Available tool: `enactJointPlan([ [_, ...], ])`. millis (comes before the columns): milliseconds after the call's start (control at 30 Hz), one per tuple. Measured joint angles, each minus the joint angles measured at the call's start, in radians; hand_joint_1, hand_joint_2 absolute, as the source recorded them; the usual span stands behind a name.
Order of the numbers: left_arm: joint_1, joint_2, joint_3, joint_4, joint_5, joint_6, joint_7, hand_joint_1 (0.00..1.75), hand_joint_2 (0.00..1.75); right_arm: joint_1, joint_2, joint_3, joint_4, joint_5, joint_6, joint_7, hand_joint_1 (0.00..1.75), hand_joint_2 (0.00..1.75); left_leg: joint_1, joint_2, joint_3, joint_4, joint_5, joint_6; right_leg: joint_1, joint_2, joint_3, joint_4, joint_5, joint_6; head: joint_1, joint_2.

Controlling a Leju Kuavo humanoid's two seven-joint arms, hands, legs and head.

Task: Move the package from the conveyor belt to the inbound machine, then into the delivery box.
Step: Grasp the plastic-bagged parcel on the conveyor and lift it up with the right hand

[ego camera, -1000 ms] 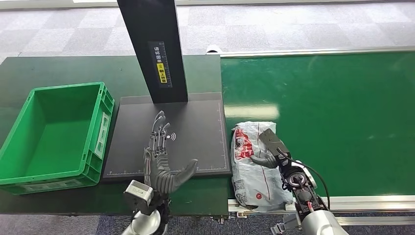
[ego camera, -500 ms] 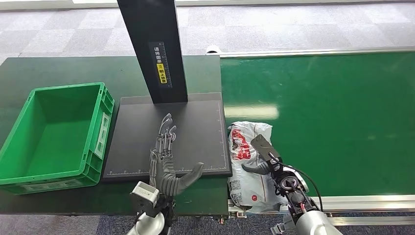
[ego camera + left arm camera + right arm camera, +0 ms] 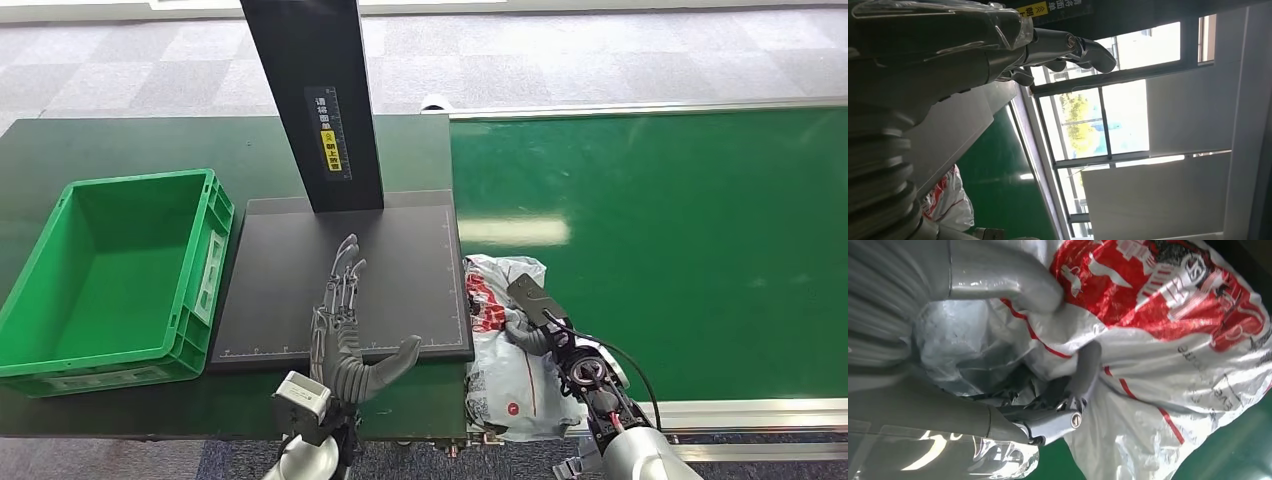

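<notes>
My gripper will lower the stuffed package (image 3: 508, 375), and the package will get stuck across the box's rim because it looks nearly as long as the delivery box's opening (image 3: 130, 255) is wide.
The package (image 3: 502, 355) is a white plastic bag with red print, lying at the near edge of the green conveyor belt (image 3: 680, 230). My right hand (image 3: 537, 325) grips it from above; in the right wrist view the thumb and fingers (image 3: 1083, 375) dig into the crumpled plastic of the package (image 3: 1168, 325). My left hand (image 3: 345, 335) hovers open, fingers spread, over the near edge of the inbound machine's black scanning plate (image 3: 300, 260). The left wrist view shows those fingers (image 3: 1068, 47) extended. The green delivery box (image 3: 60, 340) stands left of the plate.
The machine's black post (image 3: 310, 95) rises from the far side of the plate. A silver rail (image 3: 720, 410) borders the belt's near edge. The dark green table (image 3: 120, 145) carries the box and plate.
My right hand has closed tighter on the package and dragged it slightly left toward the plate, bunching the plastic. My left hand has drifted a little right.
</notes>
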Motion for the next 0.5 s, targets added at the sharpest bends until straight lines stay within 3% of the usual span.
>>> enactJointPlan([
  [500,0.012,0.001,0.002,0.0,0.0,0.002,0.003,0.0,1.75,0.017,-0.004,0.003,0.0,-0.005,-0.006,-0.002,1.75,1.75,0.0,0.0,-0.001,0.0,0.0,0.0,0.0,0.0,0.0,0.0,0.0,0.0,0.0,0.0],
])
